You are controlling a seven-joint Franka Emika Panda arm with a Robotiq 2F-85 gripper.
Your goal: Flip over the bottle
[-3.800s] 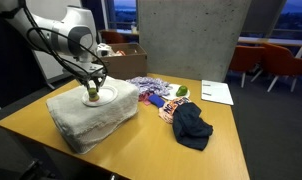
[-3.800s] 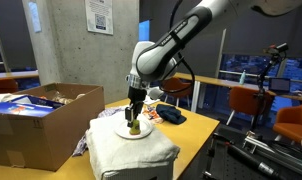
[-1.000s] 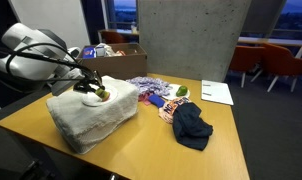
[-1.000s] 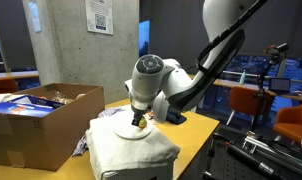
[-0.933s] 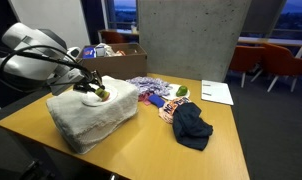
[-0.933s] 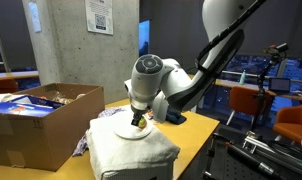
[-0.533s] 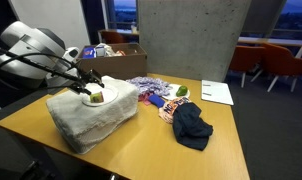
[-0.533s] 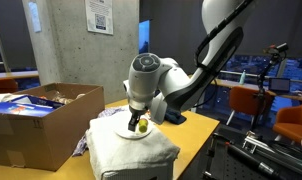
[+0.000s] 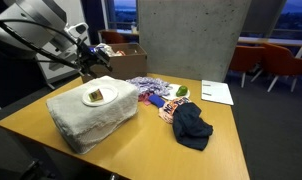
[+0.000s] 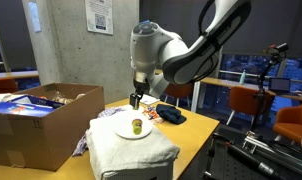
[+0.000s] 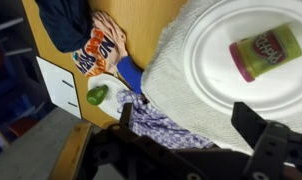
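My open gripper needs to swing back and turn to straddle the bottle, because it hangs past the plate's edge (image 9: 99, 79) and is out of line with the bottle.
The bottle (image 9: 93, 97) (image 10: 137, 126) is a stubby yellow-green tub with a reddish band, resting alone on the white plate (image 9: 109, 93) (image 10: 121, 128). It looks to be on its side in the exterior views. In the wrist view the bottle (image 11: 266, 52) lies at the upper right on the plate (image 11: 206, 70). My gripper (image 9: 87, 63) (image 10: 136, 100) hangs clear above the plate, open and empty. In the wrist view the gripper (image 11: 189, 125) shows two dark fingers (image 11: 125, 115) spread wide over the towel edge.
The plate sits on a folded white towel (image 9: 86, 120) (image 10: 131, 152) on the wooden table (image 9: 241, 140). Colourful cloths (image 9: 151, 90), a green item (image 9: 180, 92) (image 11: 97, 95), a dark blue cloth (image 9: 191, 122) and a paper sheet (image 9: 217, 92) lie beside it. A cardboard box (image 10: 41, 120) stands nearby.
The gripper was shut on the bottle at the plate; it has opened, left the bottle on the plate and lifted up and away.
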